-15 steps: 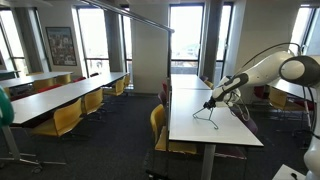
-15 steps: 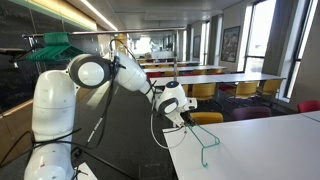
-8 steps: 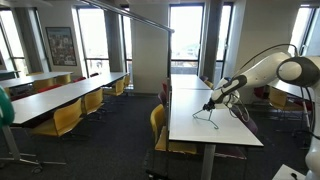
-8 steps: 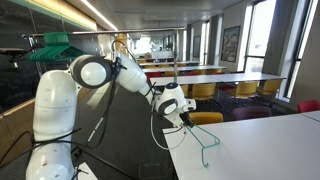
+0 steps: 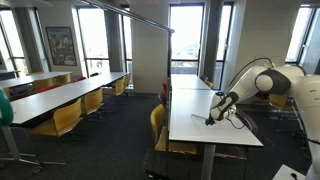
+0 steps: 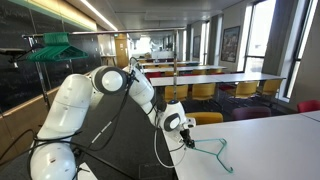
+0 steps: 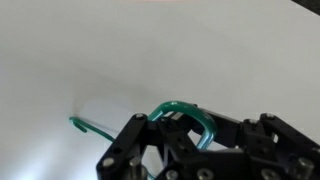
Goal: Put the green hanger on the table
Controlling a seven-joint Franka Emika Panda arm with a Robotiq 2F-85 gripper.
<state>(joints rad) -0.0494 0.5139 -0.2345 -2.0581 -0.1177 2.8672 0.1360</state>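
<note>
My gripper is holding one end of the green hanger [image 6: 222, 148], which stretches low over the clear white tabletop [image 6: 201, 160]. It should carry on lowering the held end until the hanger lies flat, then let go there.
The green hanger [image 6: 213, 153] lies low on the white table [image 6: 265, 140], its triangle stretching away from my gripper [image 6: 186, 139] near the table's edge. In an exterior view my gripper [image 5: 212, 119] is down at the tabletop [image 5: 192, 128]; the hanger shows there as a thin green line beside it. In the wrist view a green corner of the hanger [image 7: 181, 109] curves between the fingers of my gripper [image 7: 195, 130], which is shut on it just above the white surface [image 7: 120, 50]. A short piece of green wire [image 7: 84, 125] shows to the left.
A yellow chair [image 5: 157, 124] stands at the table's side, also in an exterior view [image 6: 206, 117]. Long tables with yellow chairs [image 5: 65, 100] fill the room. More green hangers hang on a rack [image 6: 50, 47].
The arm has dropped down toward the tabletop. The hanger, which hung upright from the gripper, now lies nearly flat on the table.
</note>
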